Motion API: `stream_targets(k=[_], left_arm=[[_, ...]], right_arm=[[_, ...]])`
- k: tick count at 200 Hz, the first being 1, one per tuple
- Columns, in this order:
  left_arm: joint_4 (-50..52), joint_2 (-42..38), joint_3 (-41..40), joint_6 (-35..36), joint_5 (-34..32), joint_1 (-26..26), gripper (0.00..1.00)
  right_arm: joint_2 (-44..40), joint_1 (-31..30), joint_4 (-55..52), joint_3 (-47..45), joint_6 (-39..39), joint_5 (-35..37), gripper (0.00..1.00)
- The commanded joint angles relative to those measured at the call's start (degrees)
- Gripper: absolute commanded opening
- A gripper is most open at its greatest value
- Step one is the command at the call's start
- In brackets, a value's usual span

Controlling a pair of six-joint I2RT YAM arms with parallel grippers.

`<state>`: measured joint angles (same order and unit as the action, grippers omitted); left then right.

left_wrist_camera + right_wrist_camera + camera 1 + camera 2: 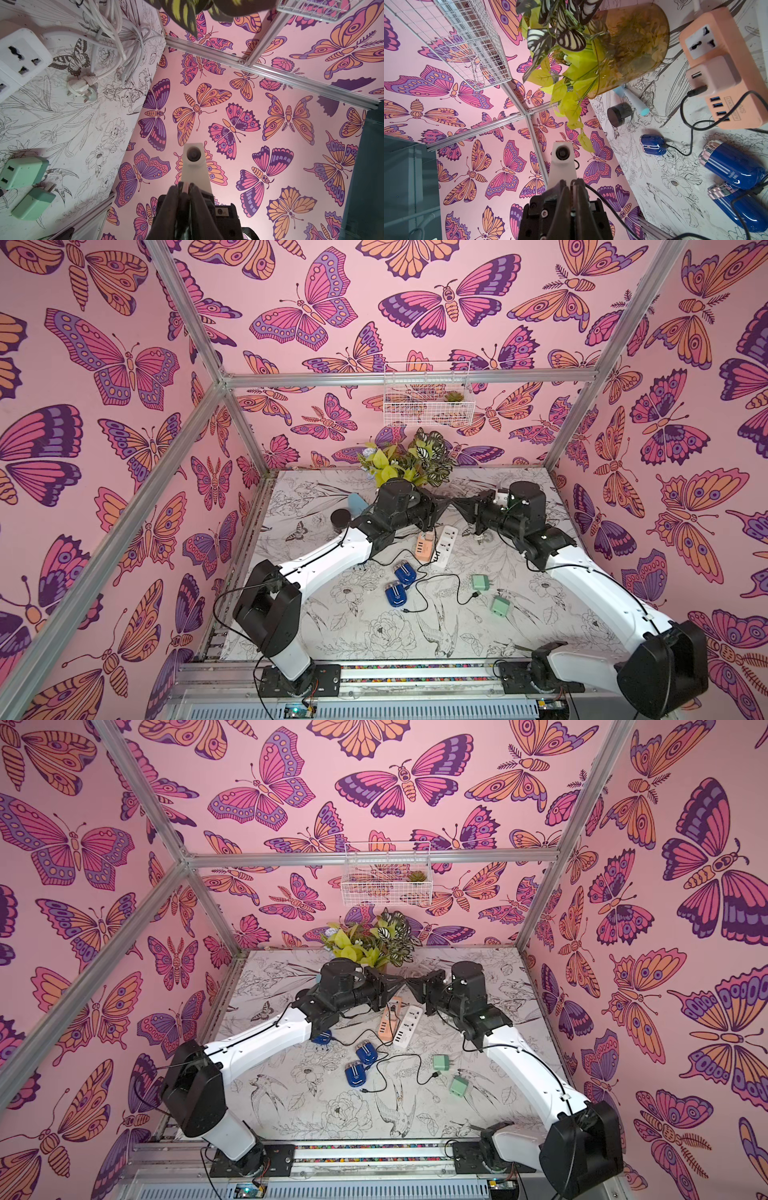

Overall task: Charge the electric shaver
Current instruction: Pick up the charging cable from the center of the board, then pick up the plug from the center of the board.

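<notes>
My right gripper is empty as it meets my left gripper's tip (445,501), so it should first move down and take the green adapter nearer the white power strip.
Three blue electric shavers lie on the table. One shaver (653,144) has a black cable (683,116) in it that runs to a pink adapter (712,76) plugged into the orange power strip (737,99); in a top view this shaver (322,1038) peeks out under my left forearm. Two more shavers (405,572) (395,594) lie mid-table beside a loose black cable (440,589). My left gripper (444,498) (185,187) and right gripper (460,502) (570,184) hang raised above the strips, tip to tip, both shut on nothing.
A white power strip (446,545) lies beside the orange one, its white cord (116,31) bundled behind. Two green adapters (480,582) (500,605) sit right of the shavers. A potted plant (411,460), a black jar (340,517) and a wire basket (428,398) stand at the back.
</notes>
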<state>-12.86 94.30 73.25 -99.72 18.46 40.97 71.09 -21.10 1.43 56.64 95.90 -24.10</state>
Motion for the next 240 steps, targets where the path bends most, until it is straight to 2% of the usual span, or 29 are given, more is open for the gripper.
stream_targets(k=[1, 29, 81, 90, 102, 112, 135, 154, 171, 192, 215, 240], left_arm=[[-3.65, 0.59, -0.98, 0.76, 0.87, -0.37, 0.1], [-4.01, 0.06, -1.83, 0.67, 0.59, -0.37, 0.0], [-3.97, -1.78, -4.53, 1.15, 0.52, -0.93, 0.0], [-4.01, -2.31, -5.61, 1.19, 0.54, -1.23, 0.0], [-4.01, -3.25, -7.21, 1.65, 1.09, -1.87, 0.0], [-4.01, -4.1, -8.62, 2.67, 1.84, -2.39, 0.0], [-4.46, -5.84, -12.69, 3.98, 3.81, -3.4, 0.0], [-4.96, -7.08, -15.22, 5.09, 5.11, -3.7, 0.0], [-4.98, -7.99, -16.61, 6.04, 5.53, -3.82, 0.0], [-4.98, -8.2, -16.83, 7.16, 6.28, -4.06, 0.0], [-5.07, -7.98, -16.66, 7.31, 6.83, -4.31, 0.0], [-5.07, -8.05, -16.63, 7.28, 7.13, -4.49, 0.0]], right_arm=[[0.46, -0.34, -0.22, 0.47, -0.14, -1.66, 0.0], [0.54, -0.34, -0.53, 0.49, -0.25, -1.24, 0.0], [0.63, 0.17, -3.58, 1.62, -2.42, -0.97, 0.0], [0.44, 0.92, -7.38, 2.52, -4.27, -1.61, 0.11], [-0.53, 2.32, -13.38, 3.17, -6.93, -1.96, 0.32], [-1.59, 3.72, -19.25, 3.21, -9.71, -2.09, 0.42], [-3.06, 6.39, -39.69, 3.86, -19.46, 1.39, 0.47], [-3.21, 7.69, -51.99, 0.35, -22.57, 5.04, 0.49], [-2.76, 8.2, -56.03, -3.87, -19.98, 6.56, 0.5], [-1.98, 8.2, -50.23, -7.69, -13.68, 6.46, 0.58], [2.01, 8.46, -47.56, -7.02, -8.02, 8.91, 0.72], [8.89, 8.55, -46.38, -6.2, -2.92, 6.59, 0.74]])
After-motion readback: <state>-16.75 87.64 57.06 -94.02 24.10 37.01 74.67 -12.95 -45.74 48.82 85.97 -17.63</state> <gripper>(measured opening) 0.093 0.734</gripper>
